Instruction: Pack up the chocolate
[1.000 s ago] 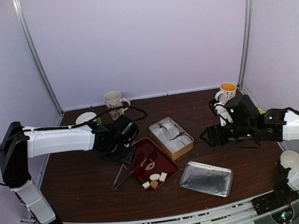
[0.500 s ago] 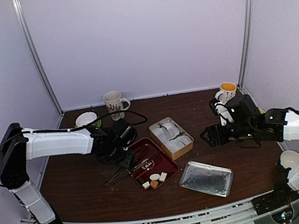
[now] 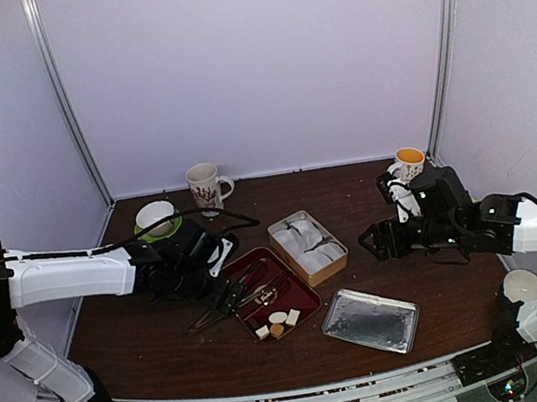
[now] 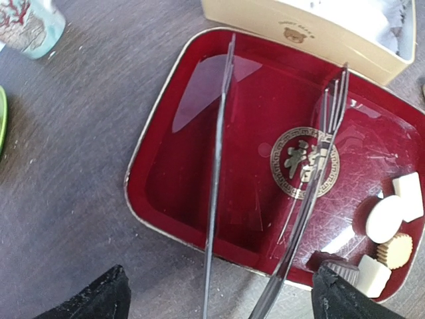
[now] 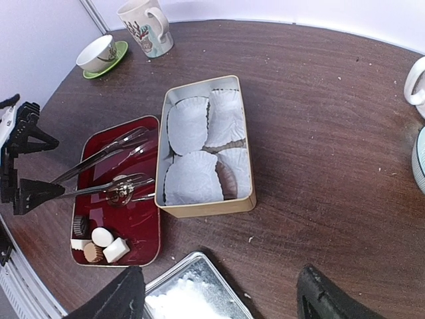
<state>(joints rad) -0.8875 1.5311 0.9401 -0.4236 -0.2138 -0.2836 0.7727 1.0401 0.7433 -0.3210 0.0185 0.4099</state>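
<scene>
My left gripper should turn in line and move lower before it closes on both arms [image 4: 281, 269], because the metal tongs [image 4: 317, 174] slant between its open fingers.
Several small pieces of chocolate [image 3: 278, 321], cream-white and light brown, lie in the near corner of the red tray [image 3: 301, 295]. The left wrist view shows the chocolate [image 4: 388, 219] at its right edge. Metal tongs [image 3: 243, 299] lie across the tray. Both of their arms [image 4: 218, 166] run between the fingers of my left gripper [image 4: 219, 296], which is open and not touching them. The tan tin [image 5: 206, 206], lined with white paper cups, sits beside the tray. My right gripper [image 5: 219, 296] hangs open and empty over the table, right of the tin.
A silver lid [image 3: 370, 320] lies in front of the tin. At the back stand a patterned mug [image 3: 206, 185], a white cup on a green saucer [image 3: 155, 218] and an orange-filled cup [image 3: 408, 162]. A white bowl [image 3: 521, 285] sits at the near right.
My left gripper has opened and let go of the tongs, which now rest across the red tray. The left arm has drawn back to the left. The right arm has barely moved.
</scene>
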